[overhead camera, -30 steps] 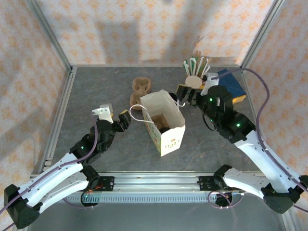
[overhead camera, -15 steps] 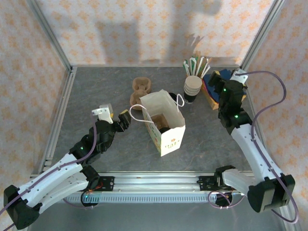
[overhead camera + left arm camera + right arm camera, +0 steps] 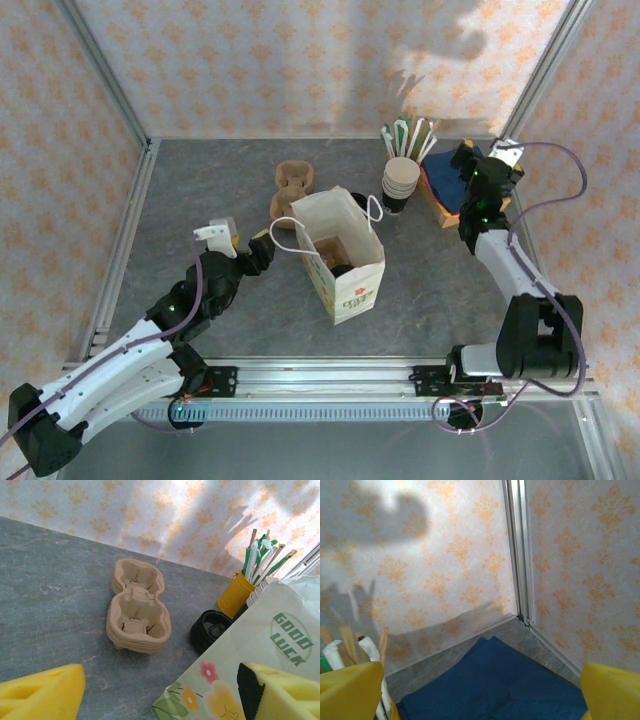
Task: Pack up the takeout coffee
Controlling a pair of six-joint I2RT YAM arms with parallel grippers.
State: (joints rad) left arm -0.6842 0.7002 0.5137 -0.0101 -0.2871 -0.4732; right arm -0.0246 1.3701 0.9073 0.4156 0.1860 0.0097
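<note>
The blue napkins [image 3: 443, 180] lie uncovered under the open fingers of my right gripper, so it should keep going down until both fingers touch the top napkin [image 3: 492, 695], then pinch it.
A white paper bag [image 3: 345, 262] with a flower print stands open in the middle of the table. Down inside it sits a dark round shape [image 3: 343, 268], which looks like the black lid of the takeout coffee. My left gripper [image 3: 256, 244] is open just left of the bag, by its cord handle [image 3: 283, 236]. In the left wrist view the left gripper [image 3: 160, 695] holds nothing, and the bag's printed wall [image 3: 260, 645] stands clear beyond the right finger [image 3: 248, 690]. My right gripper [image 3: 464, 164] hangs open over the blue napkins [image 3: 450, 180]. In its own view the right gripper [image 3: 480, 695] holds nothing.
A brown pulp cup carrier [image 3: 137, 607] lies behind the bag. A black round lid stack [image 3: 210, 628], a stack of cream-rimmed cups [image 3: 400, 180] and a yellow holder of straws [image 3: 236, 593] stand at the back right. The enclosure's corner post [image 3: 519, 550] rises close behind the napkins [image 3: 495, 680].
My right arm has swung from the bag's top right edge away to the back right corner, over the napkins. The left arm and the bag have stayed put.
</note>
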